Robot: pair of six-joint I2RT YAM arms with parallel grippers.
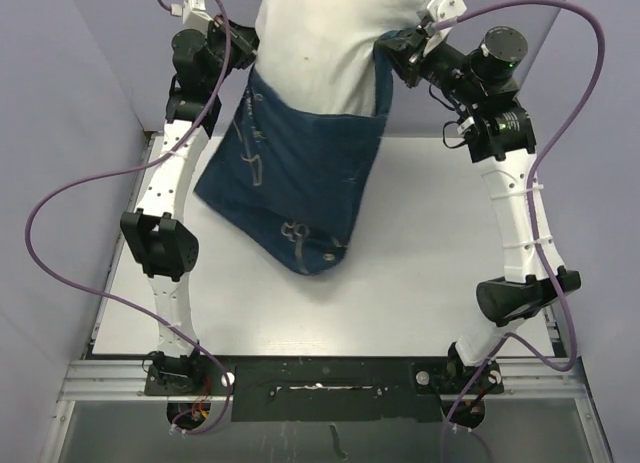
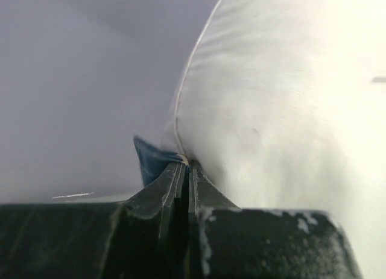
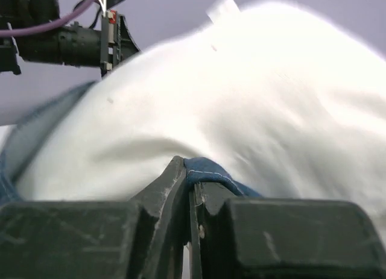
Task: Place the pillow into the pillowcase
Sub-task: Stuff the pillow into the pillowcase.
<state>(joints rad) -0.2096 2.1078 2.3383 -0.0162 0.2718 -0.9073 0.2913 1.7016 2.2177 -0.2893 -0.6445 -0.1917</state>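
Observation:
I should swing my left gripper back together with my right gripper to shake the pillow deeper [image 1: 325, 58], because the pillow sits too shallow above the pillowcase's flat lower end [image 1: 290, 215].
The white pillow [image 1: 320, 43] stands upright at the far middle of the top view, its lower part inside the navy pillowcase [image 1: 300, 173], which hangs down with its bottom corner resting on the table. My left gripper [image 1: 245, 58] is shut on the left side of the pillowcase's mouth and my right gripper [image 1: 392, 55] on the right side. In the left wrist view the shut gripper [image 2: 186, 164] pinches blue cloth [image 2: 151, 161] beside the pillow [image 2: 283, 110]. In the right wrist view the gripper [image 3: 192, 176] clamps the stitched blue hem [image 3: 211, 170] against the pillow [image 3: 241, 98].
The white table [image 1: 450, 213] lies under the hanging cloth, with lilac walls on both sides and behind. Purple cables [image 1: 60, 198] loop off both arms. A black rail [image 1: 320, 388] runs along the near edge.

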